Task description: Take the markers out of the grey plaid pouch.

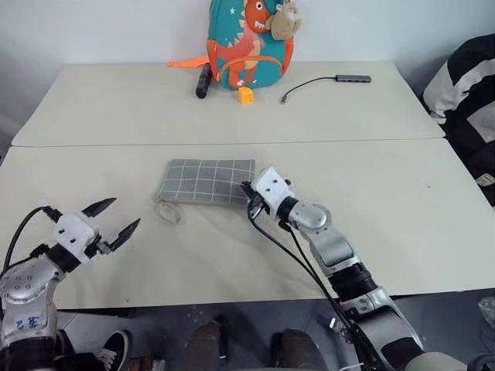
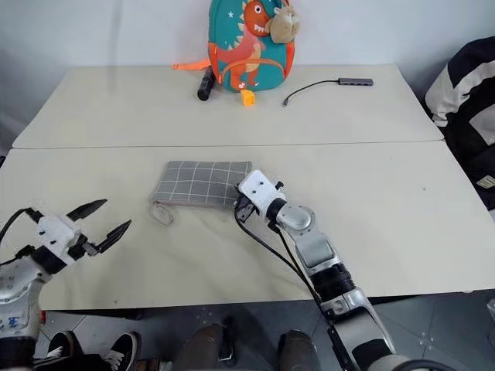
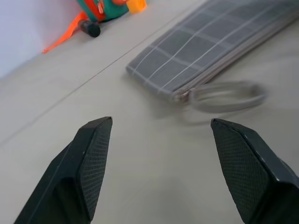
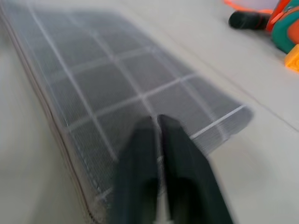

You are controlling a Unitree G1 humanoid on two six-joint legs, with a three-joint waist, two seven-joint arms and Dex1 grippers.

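A zip seam runs (image 1: 205, 203) along the long near edge to the cord loop. The grey plaid pouch (image 1: 206, 179) will spread wide along that seam when I open it.
The grey plaid pouch (image 1: 205, 180) lies flat near the middle of the near table, its thin cord loop (image 1: 166, 211) trailing off the left end. My right gripper (image 1: 247, 188) is shut, its fingers together on the pouch's right end (image 4: 93, 84); whether they pinch fabric I cannot tell. Off to the pouch's lower left, my left gripper (image 1: 126, 212) hangs open and apart from it, aimed at the loop (image 3: 229, 95). The markers are hidden.
A teal dinosaur backpack (image 1: 249, 42) stands at the far edge, with a black cylinder (image 1: 203, 81) and a small yellow-orange block (image 1: 246, 94) beside it. A cable with a grey hub (image 1: 352, 78) lies to its right. A black-and-white bag (image 1: 468, 93) is at the right.
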